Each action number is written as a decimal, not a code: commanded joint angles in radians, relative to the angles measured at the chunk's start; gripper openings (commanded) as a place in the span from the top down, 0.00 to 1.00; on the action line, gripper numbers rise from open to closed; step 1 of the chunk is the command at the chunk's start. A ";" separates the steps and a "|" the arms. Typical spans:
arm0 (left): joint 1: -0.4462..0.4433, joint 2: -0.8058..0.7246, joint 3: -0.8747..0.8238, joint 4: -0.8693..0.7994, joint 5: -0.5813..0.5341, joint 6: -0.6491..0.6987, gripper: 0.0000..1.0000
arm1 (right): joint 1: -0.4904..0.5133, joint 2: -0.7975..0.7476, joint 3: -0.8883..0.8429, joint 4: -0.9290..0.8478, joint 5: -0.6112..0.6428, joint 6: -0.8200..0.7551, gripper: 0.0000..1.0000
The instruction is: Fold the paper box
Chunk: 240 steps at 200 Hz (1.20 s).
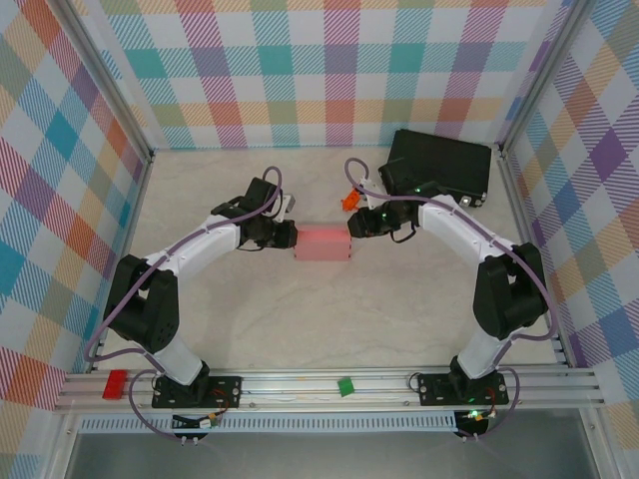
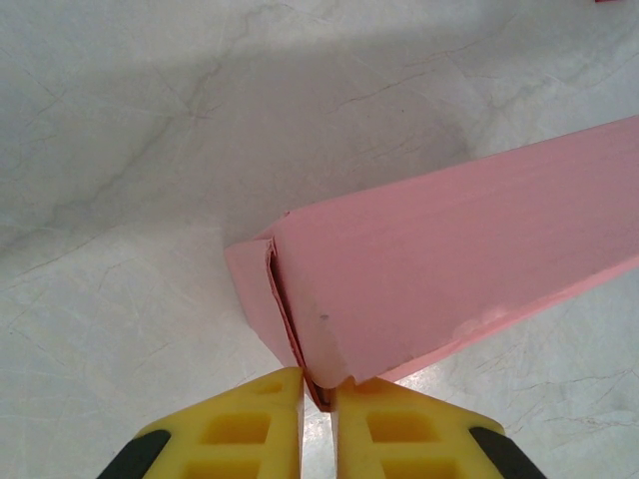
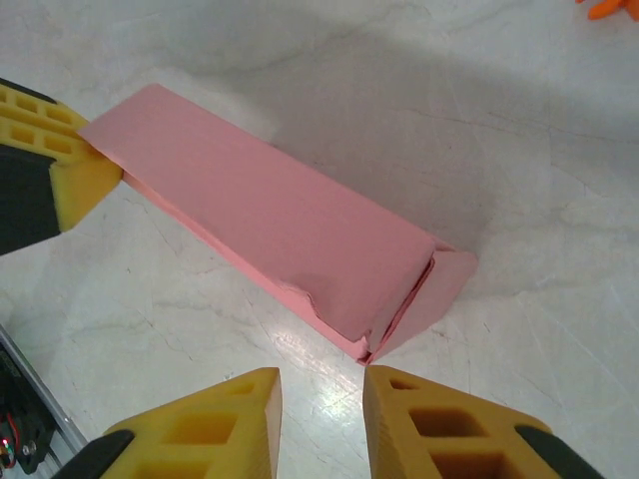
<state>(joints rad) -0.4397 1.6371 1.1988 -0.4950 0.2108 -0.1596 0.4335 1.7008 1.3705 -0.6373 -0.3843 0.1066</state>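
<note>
My left gripper is at the paper box and is shut at its corner (image 2: 318, 383), while the box stands on edge. Next, I open that gripper and tip the box flat from both ends (image 3: 421, 299).
The paper box (image 1: 322, 242) is a long light-pink carton lying flat on the marbled table between the two arms. My left gripper (image 2: 318, 384) is shut on the lower corner of the paper box (image 2: 459, 259) at its left end, where a flap edge sticks out a little. The left arm's yellow finger (image 3: 80, 185) touches the far end of the box (image 3: 270, 225) in the right wrist view. My right gripper (image 3: 321, 384) stands open just short of the box's right end, gripping nothing. The side flap at that end hangs slightly ajar.
A black case (image 1: 439, 165) lies at the back right, with an orange toy (image 1: 349, 201) just left of it, behind the right gripper (image 1: 353, 226). A small red block (image 1: 115, 383) and a green block (image 1: 345, 385) sit on the front rail. Checkered walls close in three sides.
</note>
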 commanded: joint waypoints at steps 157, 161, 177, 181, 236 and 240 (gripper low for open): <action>0.007 -0.016 -0.016 -0.025 0.005 0.019 0.82 | 0.019 0.168 0.130 -0.078 0.055 0.038 0.62; 0.007 -0.020 -0.017 -0.022 0.008 0.020 0.81 | 0.019 0.169 0.128 -0.078 0.055 0.039 0.62; 0.007 -0.043 -0.026 -0.007 0.020 0.020 0.79 | 0.020 0.169 0.127 -0.078 0.058 0.039 0.62; 0.007 -0.049 -0.028 -0.004 0.025 0.021 0.78 | 0.019 0.171 0.127 -0.078 0.057 0.039 0.62; 0.007 -0.106 -0.056 0.057 0.090 0.019 0.71 | 0.019 0.180 0.127 -0.077 0.064 0.038 0.62; 0.007 -0.109 -0.056 0.060 0.089 0.019 0.71 | 0.019 0.180 0.127 -0.078 0.063 0.039 0.62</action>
<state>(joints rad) -0.4397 1.5753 1.1606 -0.4793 0.2546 -0.1516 0.4458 1.8603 1.5097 -0.6895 -0.3336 0.1642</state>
